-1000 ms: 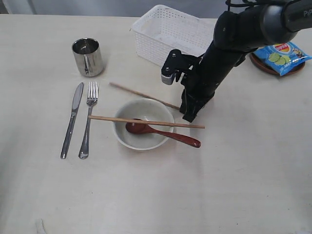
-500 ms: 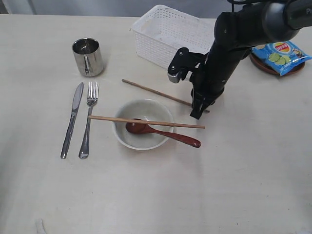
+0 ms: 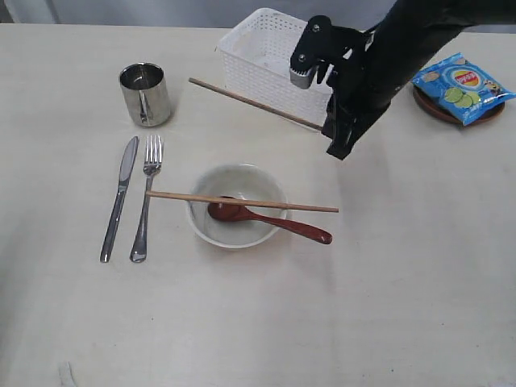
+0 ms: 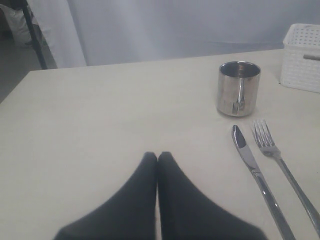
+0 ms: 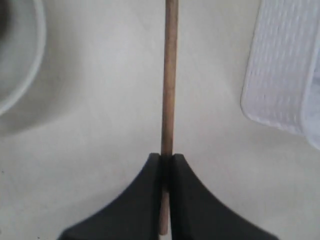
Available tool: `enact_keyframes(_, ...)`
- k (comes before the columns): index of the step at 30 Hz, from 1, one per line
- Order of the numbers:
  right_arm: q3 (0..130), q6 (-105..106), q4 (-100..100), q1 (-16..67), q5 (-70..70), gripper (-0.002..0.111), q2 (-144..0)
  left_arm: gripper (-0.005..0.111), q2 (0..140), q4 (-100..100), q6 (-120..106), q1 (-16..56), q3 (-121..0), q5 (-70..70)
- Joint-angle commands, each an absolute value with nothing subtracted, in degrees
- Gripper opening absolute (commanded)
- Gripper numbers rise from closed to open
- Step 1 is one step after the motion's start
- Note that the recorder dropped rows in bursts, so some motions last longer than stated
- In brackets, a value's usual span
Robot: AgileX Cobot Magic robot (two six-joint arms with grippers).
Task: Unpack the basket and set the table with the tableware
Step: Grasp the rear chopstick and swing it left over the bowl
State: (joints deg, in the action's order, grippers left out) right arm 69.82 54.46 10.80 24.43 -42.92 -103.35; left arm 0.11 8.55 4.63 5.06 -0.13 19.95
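The held chopstick (image 3: 254,103) is at an angle to the one across the off-white bowl. Next, my right gripper turns it parallel and moves it close beside the other chopstick.
My right gripper (image 3: 333,139) (image 5: 167,157) is shut on one end of a wooden chopstick (image 3: 254,102) (image 5: 170,75), held in the air in front of the white basket (image 3: 274,50) (image 5: 285,65). The other chopstick (image 3: 173,196) lies across the off-white bowl (image 3: 235,177) (image 5: 20,60). A reddish-brown spoon (image 3: 310,233) rests in that bowl, its handle sticking out. Left of the bowl lie the knife (image 3: 119,197) (image 4: 252,170) and fork (image 3: 147,197) (image 4: 280,160), with the steel mug (image 3: 145,94) (image 4: 238,88) behind them. My left gripper (image 4: 158,156) is shut and empty above the table (image 4: 100,125), short of the knife.
A blue chip bag (image 3: 462,85) lies on the brown plate (image 3: 431,107) at the back right, beside the right arm. The basket's corner (image 4: 301,57) shows in the left wrist view beyond the fork.
My right gripper has lifted the chopstick off the table beside the bowl and carried it up and back toward the basket. Everything else lies where it was.
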Motion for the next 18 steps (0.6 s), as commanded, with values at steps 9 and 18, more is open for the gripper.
enact_keyframes(9,70.0,54.7,6.9,37.4,-47.5,-0.001,-96.1,0.0,0.0,8.8,4.8,5.4,0.0,19.9)
enact_keyframes(18,69.8,41.5,-9.4,41.9,-51.2,-0.001,-96.1,0.0,0.0,8.8,4.8,5.4,0.0,19.9)
